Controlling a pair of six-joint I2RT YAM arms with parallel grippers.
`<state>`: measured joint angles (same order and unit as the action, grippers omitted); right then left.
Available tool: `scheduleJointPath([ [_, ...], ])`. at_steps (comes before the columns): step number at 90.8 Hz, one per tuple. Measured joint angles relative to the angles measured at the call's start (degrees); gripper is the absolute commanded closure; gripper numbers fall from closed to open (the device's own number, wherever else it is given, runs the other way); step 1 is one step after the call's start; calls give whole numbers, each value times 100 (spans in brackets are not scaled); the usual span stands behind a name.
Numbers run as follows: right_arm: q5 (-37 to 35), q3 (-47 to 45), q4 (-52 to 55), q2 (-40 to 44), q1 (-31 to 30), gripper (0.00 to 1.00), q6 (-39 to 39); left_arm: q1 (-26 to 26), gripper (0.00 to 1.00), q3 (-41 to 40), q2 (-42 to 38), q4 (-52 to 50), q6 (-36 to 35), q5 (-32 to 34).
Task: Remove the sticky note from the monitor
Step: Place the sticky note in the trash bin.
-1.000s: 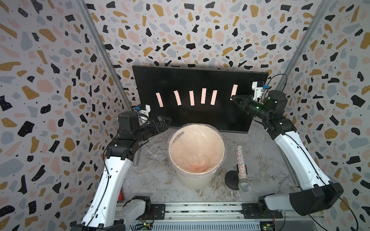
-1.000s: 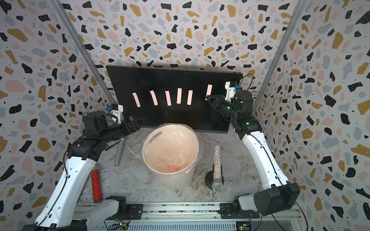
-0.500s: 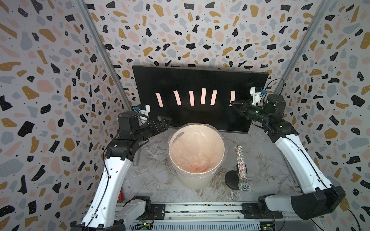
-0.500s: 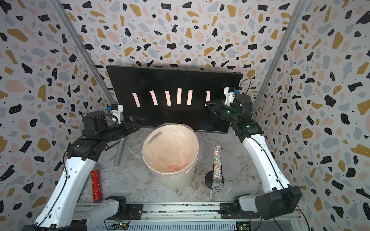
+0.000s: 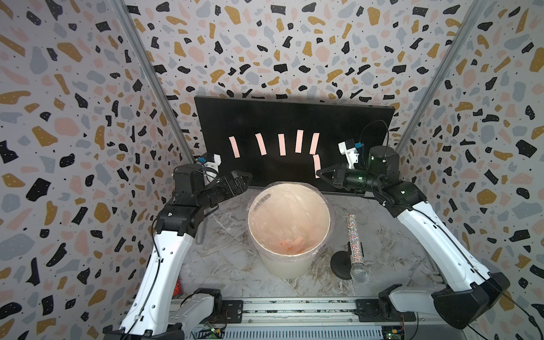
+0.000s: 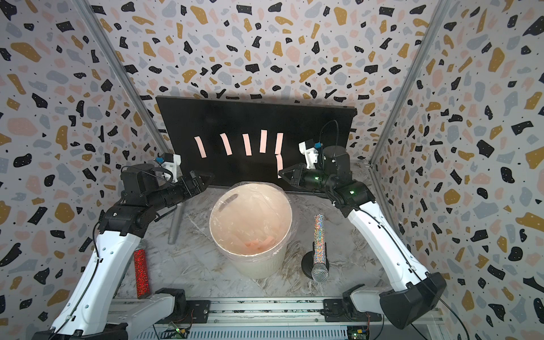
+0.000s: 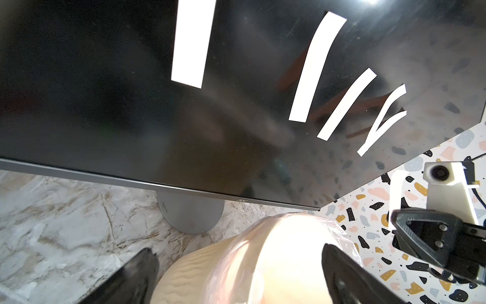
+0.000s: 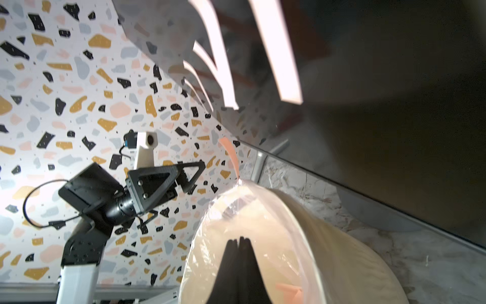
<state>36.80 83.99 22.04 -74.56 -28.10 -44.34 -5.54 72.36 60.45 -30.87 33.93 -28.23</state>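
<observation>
My right gripper is holding the held pink sticky note (image 5: 316,164) clear of the monitor's screen, so it should keep going down into the bin's opening (image 5: 290,216) and let go there.
The black monitor (image 5: 294,117) stands at the back with several pink sticky notes (image 5: 282,144) in a row on its screen. My right gripper (image 5: 318,174) is shut on one more pink sticky note (image 5: 316,162), which stands up from the fingertips in front of the screen's lower part, over the far rim of the white bin (image 5: 290,269). In the right wrist view the shut gripper (image 8: 238,239) points over the bin, with the sticky note (image 8: 228,152) beyond it. My left gripper (image 5: 245,179) is open and empty beside the bin's left rim; its fingers (image 7: 142,273) straddle nothing.
The plastic-lined bin holds pink notes (image 5: 291,244) at its bottom. A glitter microphone (image 5: 353,244) on a black stand is right of the bin. A grey rod (image 6: 175,223) and a red glitter cylinder (image 6: 140,270) lie at the left. The monitor's grey base (image 7: 192,213) sits behind the bin.
My right gripper has moved down and to the left from the right end of the row, taking the sticky note off the screen with it. The left arm has not moved.
</observation>
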Motion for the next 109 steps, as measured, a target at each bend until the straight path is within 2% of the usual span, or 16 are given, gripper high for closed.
scheduleJointPath([
  [19, -83, 308, 890, -55, -723, 100, 634, 0, 1, 0, 0, -24, 0, -2],
  [46, -691, 603, 1928, -299, -1679, 100, 1392, 0, 0, 0, 0, -46, 20, -7],
  [79, -1580, 898, 2817, -804, -2275, 100, 1967, 0, 1, 0, -2, -90, 22, -7],
  [86, -1718, 898, 2911, -892, -2350, 97, 2022, 0, 1, 0, -2, -103, 22, -7],
  [103, -1930, 920, 3086, -1058, -2441, 76, 2100, 0, 1, 0, -2, -136, 22, -7],
  [109, -1998, 920, 3123, -1104, -2461, 71, 2122, 0, 0, 0, -2, -164, 20, -9],
])
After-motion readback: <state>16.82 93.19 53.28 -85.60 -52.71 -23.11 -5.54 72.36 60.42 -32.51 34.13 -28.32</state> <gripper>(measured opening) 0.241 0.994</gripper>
